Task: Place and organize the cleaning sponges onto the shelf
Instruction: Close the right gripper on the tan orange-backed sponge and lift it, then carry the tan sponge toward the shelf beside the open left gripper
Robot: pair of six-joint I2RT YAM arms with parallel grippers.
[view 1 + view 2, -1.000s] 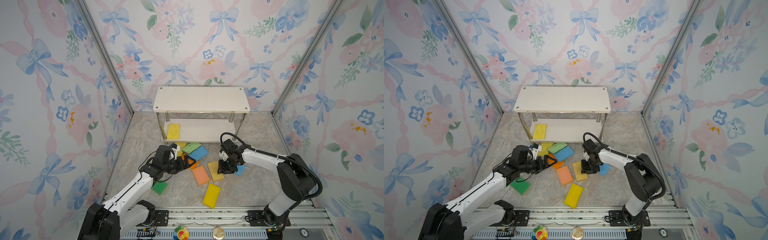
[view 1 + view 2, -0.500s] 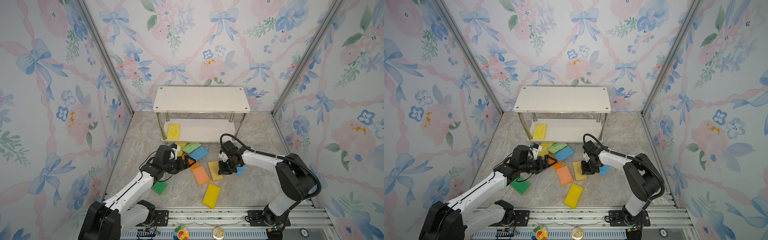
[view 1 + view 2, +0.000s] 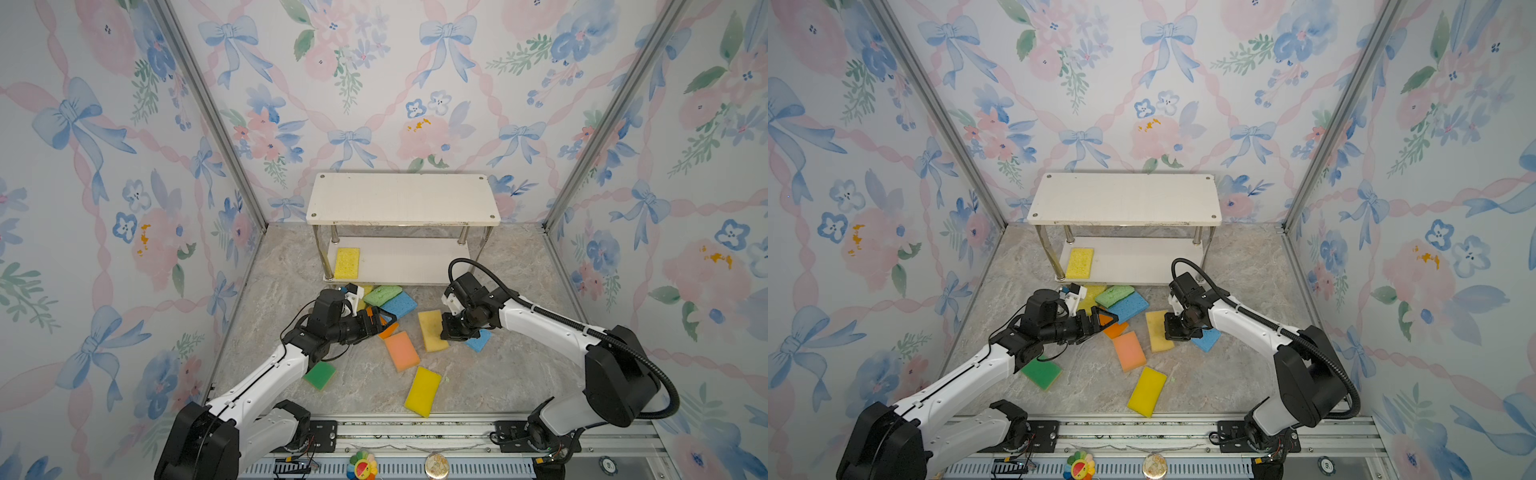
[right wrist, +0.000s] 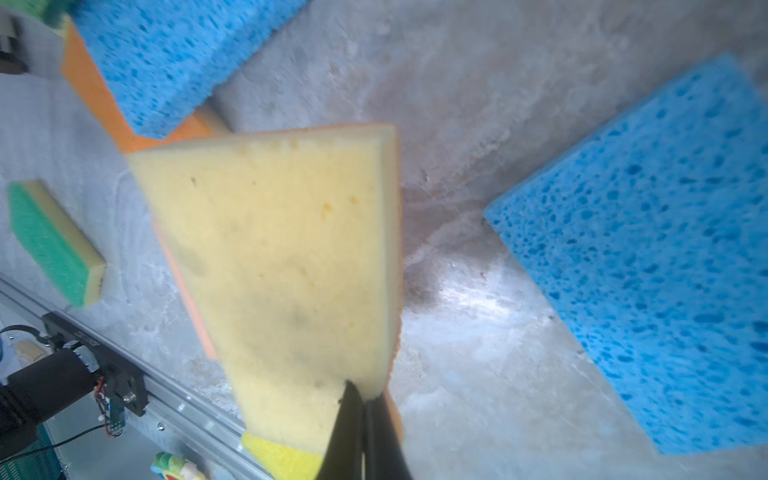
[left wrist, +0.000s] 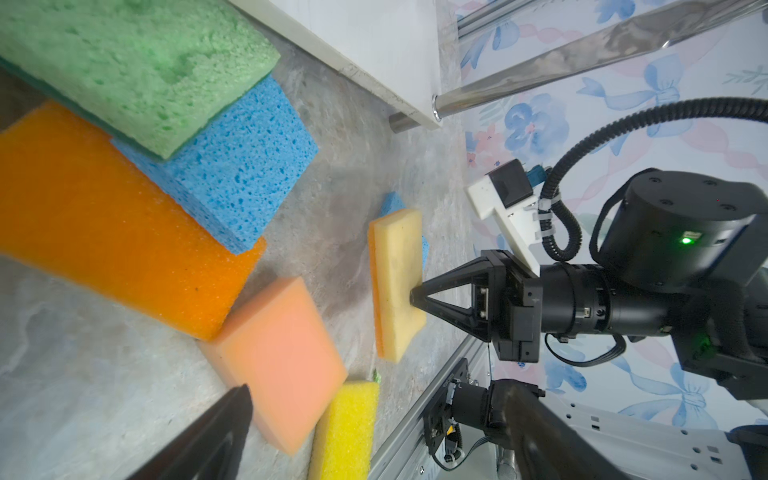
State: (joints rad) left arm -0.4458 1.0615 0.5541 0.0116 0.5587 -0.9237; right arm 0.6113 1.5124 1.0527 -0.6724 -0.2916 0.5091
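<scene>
The tan-yellow sponge is in my right gripper, held partway along its long edge (image 3: 442,331). My left gripper should hold the sponge's opposite edge (image 3: 422,330) while my right gripper takes hold again at the sponge's corner.
The shelf (image 3: 403,199) (image 3: 1125,198) stands at the back, with one yellow sponge (image 3: 347,263) on its lower board. On the floor in front lie light green (image 3: 382,294), blue (image 3: 399,304), orange (image 5: 104,224), peach (image 3: 401,351), yellow (image 3: 423,390), dark green (image 3: 319,375) and small blue (image 3: 478,340) sponges. My right gripper (image 3: 446,332) (image 4: 365,399) is shut on the edge of the stained tan-yellow sponge (image 4: 282,257) (image 5: 397,282), which is tilted up off the floor. My left gripper (image 3: 384,320) (image 5: 374,432) hangs open well above the sponges and holds nothing.
Shiny metal posts (image 5: 582,50) hold the shelf boards at the corners. A metal rail (image 3: 415,432) with the arm bases runs along the front edge. Flowered walls close in the left, right and back sides.
My right gripper's jaws have closed on the tan-yellow sponge's edge. The left arm has hardly moved and stays open.
</scene>
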